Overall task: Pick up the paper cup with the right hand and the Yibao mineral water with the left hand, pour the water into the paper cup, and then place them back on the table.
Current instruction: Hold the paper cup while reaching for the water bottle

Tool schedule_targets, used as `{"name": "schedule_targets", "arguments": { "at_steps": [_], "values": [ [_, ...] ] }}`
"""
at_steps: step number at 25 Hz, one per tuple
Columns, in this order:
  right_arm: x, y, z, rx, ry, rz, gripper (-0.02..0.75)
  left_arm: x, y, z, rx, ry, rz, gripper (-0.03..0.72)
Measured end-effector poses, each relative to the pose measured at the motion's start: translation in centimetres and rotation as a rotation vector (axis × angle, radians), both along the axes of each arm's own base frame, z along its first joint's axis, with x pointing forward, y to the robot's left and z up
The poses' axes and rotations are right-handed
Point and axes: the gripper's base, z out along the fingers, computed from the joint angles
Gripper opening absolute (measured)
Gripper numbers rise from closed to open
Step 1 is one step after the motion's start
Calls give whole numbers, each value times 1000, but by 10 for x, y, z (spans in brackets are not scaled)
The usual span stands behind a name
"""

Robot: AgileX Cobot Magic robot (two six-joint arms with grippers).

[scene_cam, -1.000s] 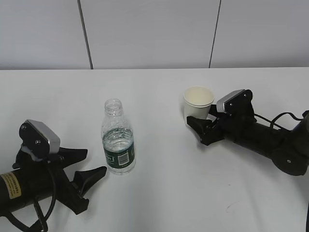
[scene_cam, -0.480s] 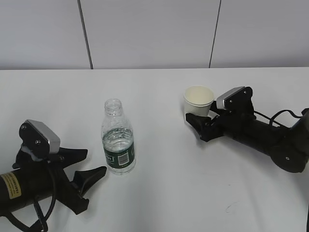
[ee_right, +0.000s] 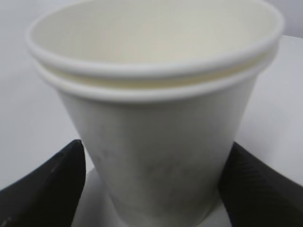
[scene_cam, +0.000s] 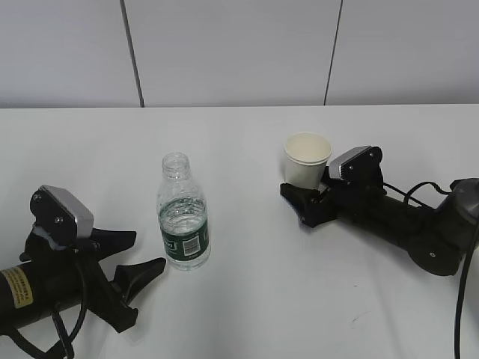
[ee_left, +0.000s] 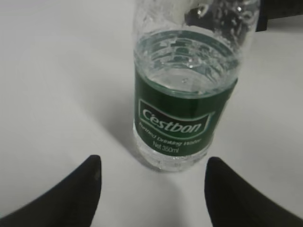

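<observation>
My gripper will lift the paper cup [scene_cam: 307, 160] by its lower body, and the cup's opening should stay round and open, since a double rolled rim [ee_right: 156, 81] circles it.
The paper cup [scene_cam: 307, 158] stands upright on the white table [scene_cam: 247, 299], right of centre. In the right wrist view it fills the frame [ee_right: 156, 94] and shows a double rolled rim. My right gripper [scene_cam: 303, 188] is open, with its fingers on either side of the cup's lower body [ee_right: 154, 158]; a small gap shows at the left finger. The uncapped Yibao mineral water [scene_cam: 183, 224] stands upright left of centre, partly full. My left gripper [scene_cam: 147, 250] is open and empty, just short of the bottle, which faces it in the left wrist view [ee_left: 182, 113] beyond the gripper [ee_left: 154, 165].
A grey panelled wall [scene_cam: 239, 52] runs behind the table's far edge. The right arm's cable [scene_cam: 419, 187] loops above the arm and runs down in front of it. A faint dark scuff [scene_cam: 358, 318] marks the front right.
My right gripper has slid left toward the cup, so its fingers now flank the cup's base. The cup, the bottle and the left arm have not moved.
</observation>
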Motion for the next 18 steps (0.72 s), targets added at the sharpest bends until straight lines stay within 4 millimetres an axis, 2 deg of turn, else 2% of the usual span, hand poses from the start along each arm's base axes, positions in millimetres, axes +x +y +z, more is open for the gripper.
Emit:
{"name": "schedule_targets", "arguments": {
  "at_steps": [4, 12, 15, 18],
  "values": [
    [1, 0, 1, 2, -4, 0, 601, 0, 0, 0, 0, 0, -2, 432],
    [2, 0, 1, 5, -8, -5, 582, 0, 0, 0, 0, 0, -2, 432],
    [2, 0, 1, 6, -12, -5, 524, 0, 0, 0, 0, 0, -3, 432],
    [1, 1, 1, 0, -13, 15, 498, 0, 0, 0, 0, 0, -6, 432]
  ]
}}
